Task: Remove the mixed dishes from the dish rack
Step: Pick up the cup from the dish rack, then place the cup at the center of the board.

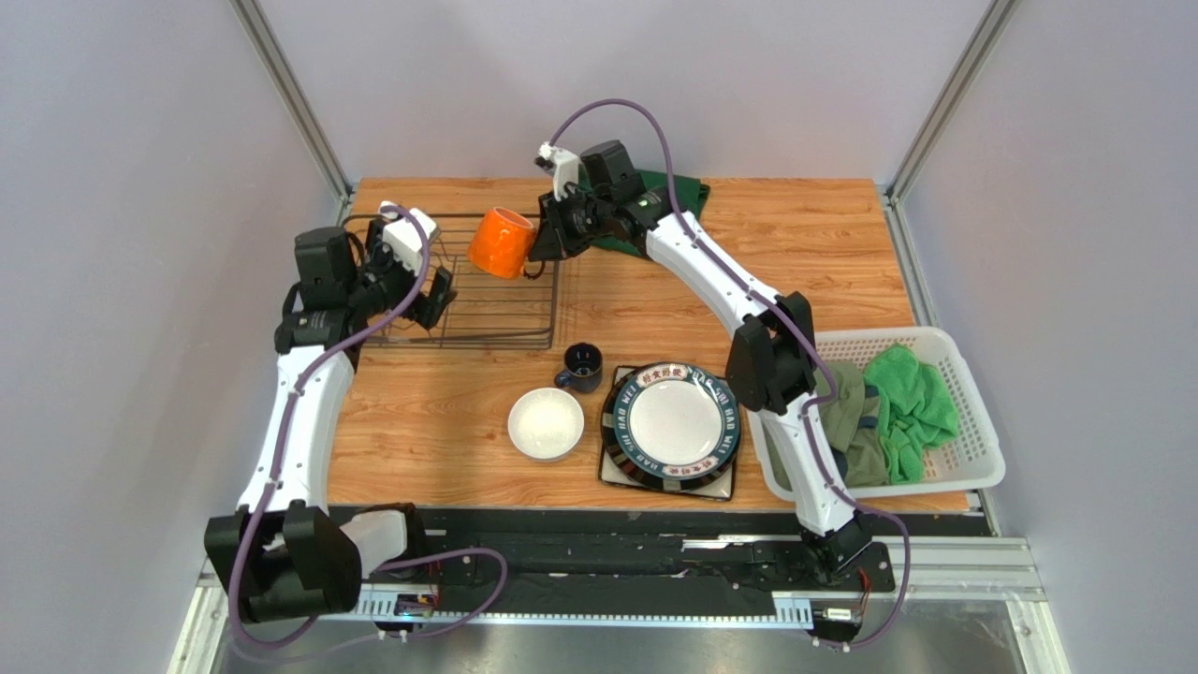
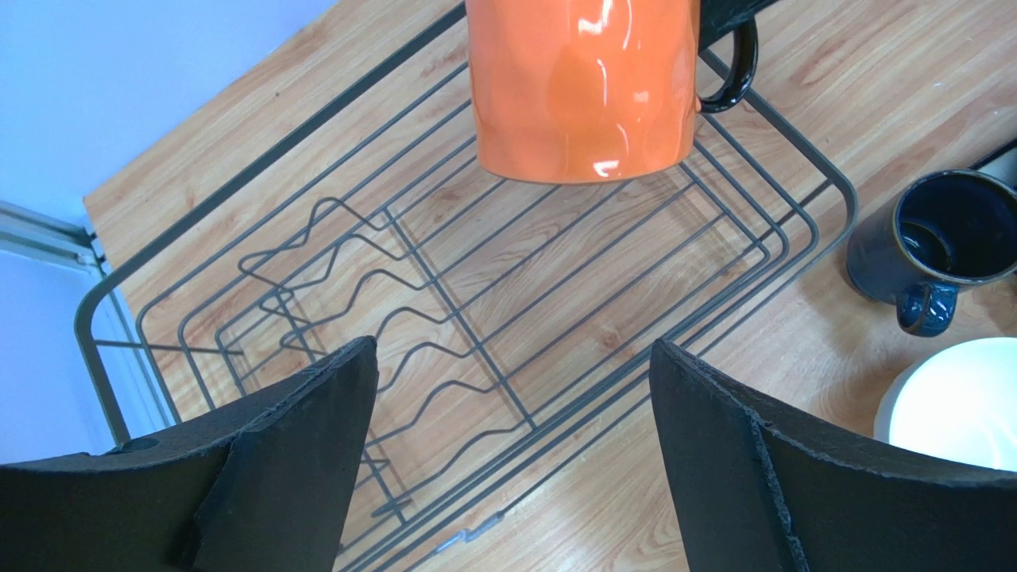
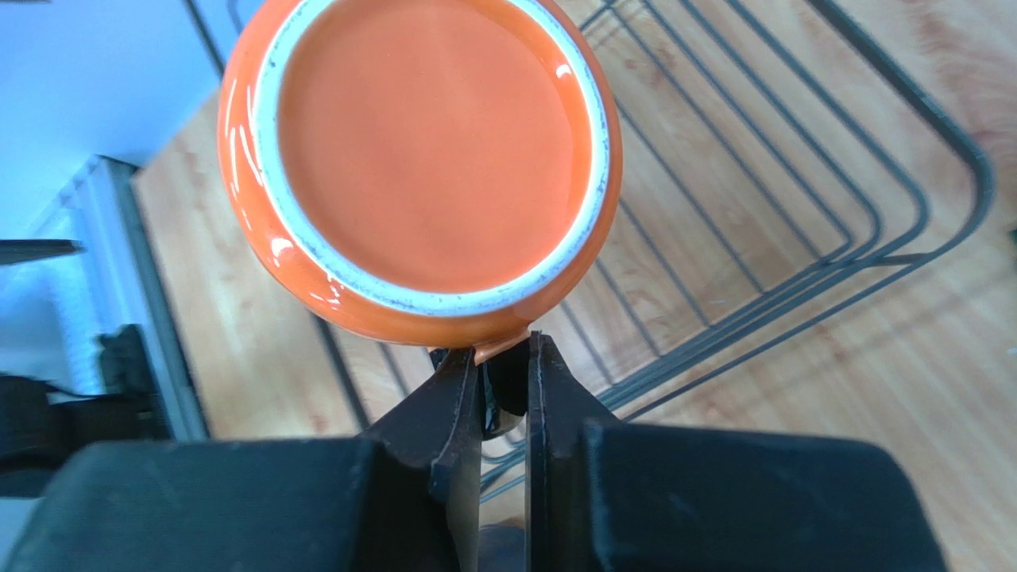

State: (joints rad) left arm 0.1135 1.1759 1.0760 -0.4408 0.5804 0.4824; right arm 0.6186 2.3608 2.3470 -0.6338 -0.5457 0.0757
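I should keep moving my left gripper in until its fingers straddle the orange mug's rim (image 2: 583, 178), which my right gripper leaves free as it holds the orange mug's handle (image 2: 740, 79).
My right gripper (image 1: 542, 239) (image 3: 504, 358) is shut on the dark handle of the orange mug (image 1: 501, 242) (image 3: 418, 155). It holds the mug tilted above the right part of the dish rack (image 1: 492, 302) (image 3: 836, 292). The mug (image 2: 583, 84) also shows in the left wrist view, above the empty rack (image 2: 478, 346). My left gripper (image 1: 436, 298) (image 2: 513, 358) is open and empty over the rack's left side. The dark blue mug (image 1: 580, 368) (image 2: 937, 244), white bowl (image 1: 546, 423) (image 2: 955, 405) and round dark-rimmed plate (image 1: 672, 421) sit on the table. The round plate lies on the square plate (image 1: 715, 486).
A white slatted basket (image 1: 970, 421) with green cloths (image 1: 914, 407) stands at the right edge. A dark green cloth (image 1: 661, 190) lies at the back behind the right wrist. Metal frame posts rise at both back corners.
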